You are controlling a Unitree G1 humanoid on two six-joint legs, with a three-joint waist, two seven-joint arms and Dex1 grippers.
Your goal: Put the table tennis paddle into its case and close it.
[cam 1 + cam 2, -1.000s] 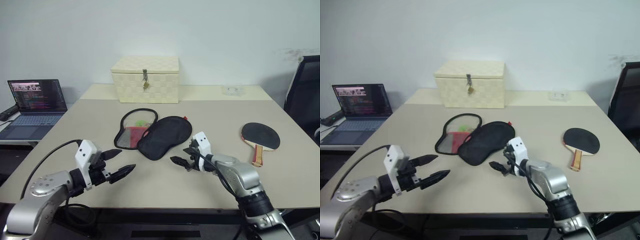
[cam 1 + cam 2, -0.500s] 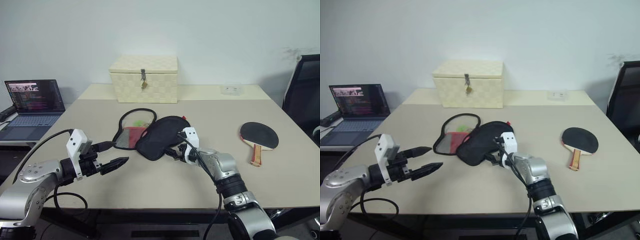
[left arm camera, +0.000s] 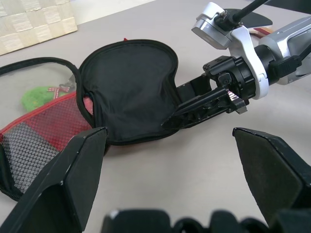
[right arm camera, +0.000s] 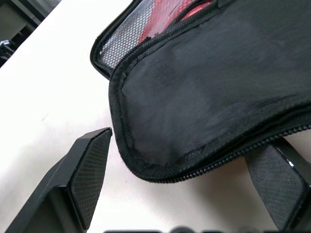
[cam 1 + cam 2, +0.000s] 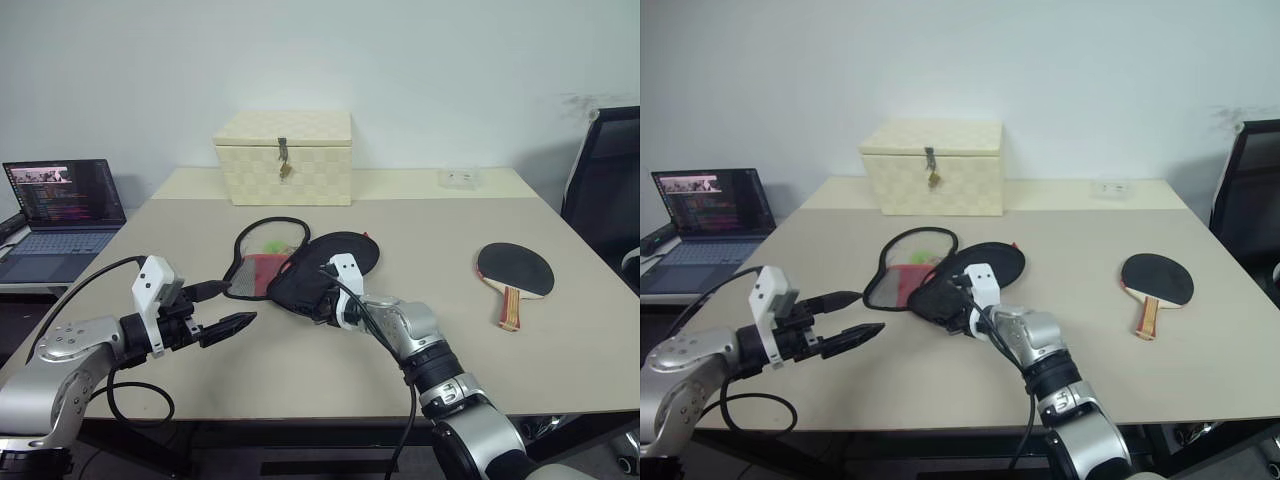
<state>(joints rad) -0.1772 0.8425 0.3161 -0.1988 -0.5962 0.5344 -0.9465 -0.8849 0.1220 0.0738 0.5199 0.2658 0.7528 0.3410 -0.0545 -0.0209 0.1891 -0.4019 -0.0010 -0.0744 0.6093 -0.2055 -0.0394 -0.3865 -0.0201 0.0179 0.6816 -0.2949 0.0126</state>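
Note:
I expect the red mesh half [image 5: 262, 271] to drag along and stay open when I pull the black half, because both halves join at a shared edge [image 5: 291, 262].
The case [image 5: 300, 262] lies unzipped in the middle of the table, its black flap [image 4: 209, 92] folded to the right of the red mesh half [image 5: 262, 262]. My right gripper [image 5: 312, 305] is open at the flap's near edge, one finger on each side of the zipper rim, and one fingertip [image 4: 274, 174] is partly hidden by the fabric. Off to the left of the case my left gripper [image 5: 232, 305] hovers open, holding nothing. The table tennis paddle [image 5: 516, 270] lies black face up at the right of the table, handle toward me.
A cream woven box [image 5: 283, 157] with a metal latch stands behind the case. An open laptop [image 5: 62, 205] sits on a side desk at the left. A black chair [image 5: 605, 190] stands past the table's right edge, and a small clear object [image 5: 460, 178] lies at the back.
My right gripper has moved left, up to the near edge of the case's black flap. The left gripper has stayed about where it was.

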